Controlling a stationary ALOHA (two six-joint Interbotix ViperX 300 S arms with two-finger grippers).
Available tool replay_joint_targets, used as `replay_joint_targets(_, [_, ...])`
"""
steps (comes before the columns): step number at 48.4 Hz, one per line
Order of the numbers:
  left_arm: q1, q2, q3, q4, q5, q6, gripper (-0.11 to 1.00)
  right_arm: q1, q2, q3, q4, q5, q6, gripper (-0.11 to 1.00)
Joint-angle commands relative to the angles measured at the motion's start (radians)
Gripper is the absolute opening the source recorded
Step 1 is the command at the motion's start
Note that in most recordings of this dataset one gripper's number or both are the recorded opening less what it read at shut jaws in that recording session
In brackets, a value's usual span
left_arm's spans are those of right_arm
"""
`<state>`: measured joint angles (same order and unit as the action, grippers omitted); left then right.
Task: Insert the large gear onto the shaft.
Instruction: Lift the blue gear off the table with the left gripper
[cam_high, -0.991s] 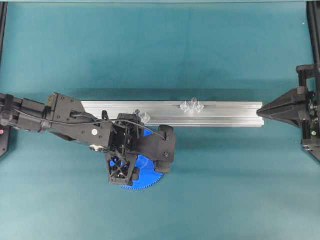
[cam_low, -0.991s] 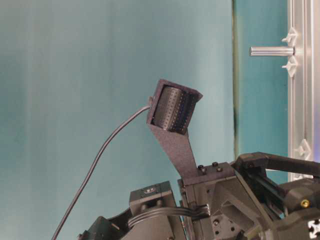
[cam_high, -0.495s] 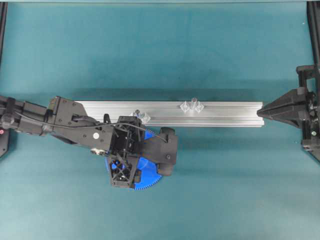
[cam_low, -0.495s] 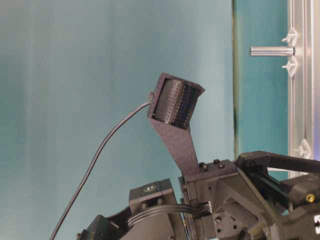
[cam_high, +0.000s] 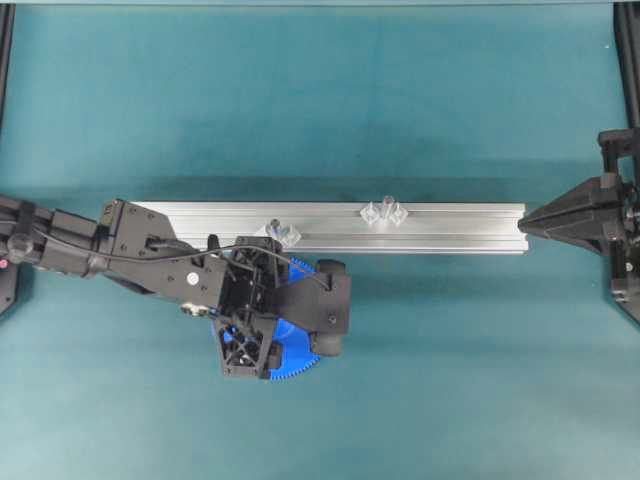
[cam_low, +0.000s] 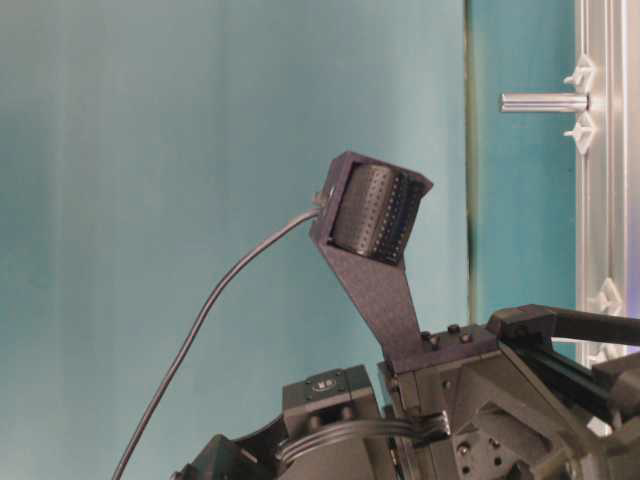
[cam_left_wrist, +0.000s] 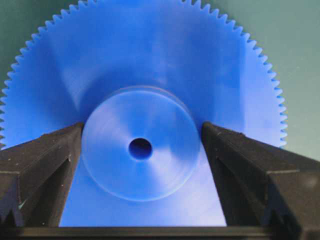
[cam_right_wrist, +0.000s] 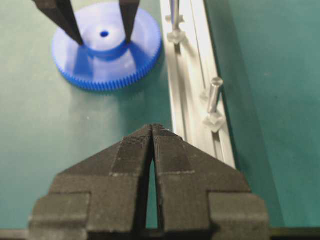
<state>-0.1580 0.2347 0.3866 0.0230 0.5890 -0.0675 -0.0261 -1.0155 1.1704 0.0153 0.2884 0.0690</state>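
Observation:
A round hole (cam_left_wrist: 140, 149) goes through the top of the large gear's raised middle, so the shaft's tip (cam_high: 388, 201) will come into view inside it when the robot lowers the large gear.
The large gear (cam_high: 297, 352) lies flat on the green mat in front of the rail, mostly hidden under my left wrist. My left gripper (cam_high: 265, 320) is open and low over it. In the left wrist view the gripper (cam_left_wrist: 142, 131) straddles the raised hub of the gear (cam_left_wrist: 150, 60), its fingers (cam_left_wrist: 50, 160) close beside the hub. The right wrist view shows the gear (cam_right_wrist: 107, 67) with the left gripper (cam_right_wrist: 101, 34) on it. The shaft (cam_high: 385, 206) stands free on the rail (cam_high: 450, 225), also seen in the table-level view (cam_low: 545, 102) and right wrist view (cam_right_wrist: 215, 95). My right gripper (cam_high: 521, 223) is shut and empty at the rail's right end, fingertips (cam_right_wrist: 165, 145) together.
A stubbier peg (cam_high: 273, 227) with clear base pieces stands on the rail just behind the gear and my left wrist; it also shows in the right wrist view (cam_right_wrist: 174, 17). The aluminium rail (cam_right_wrist: 192, 110) runs across the mat. Frame posts stand at both side edges.
My left wrist has shifted slightly toward the front and settled lower over the gear. The gear has not moved. The right arm has barely moved.

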Motion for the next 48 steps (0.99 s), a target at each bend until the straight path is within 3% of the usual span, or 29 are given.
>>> replay_joint_targets(1, [-0.012,-0.009,0.003,-0.002,0.002,0.002,0.92,0.000,0.003,-0.008,0.002,-0.003,0.008,0.09])
replay_joint_targets(17, [-0.012,-0.009,0.028,-0.002,0.000,0.002,0.90,-0.002,0.003,-0.008,0.002,-0.003,0.008,0.09])
replay_joint_targets(27, [-0.012,-0.008,0.028,-0.002,0.000,0.011,0.79,-0.002,0.005,-0.006,0.000,-0.002,0.008,0.09])
replay_joint_targets(48, [-0.012,-0.023,0.012,-0.002,0.002,0.071,0.79,0.000,0.005,-0.005,0.002,-0.003,0.008,0.09])
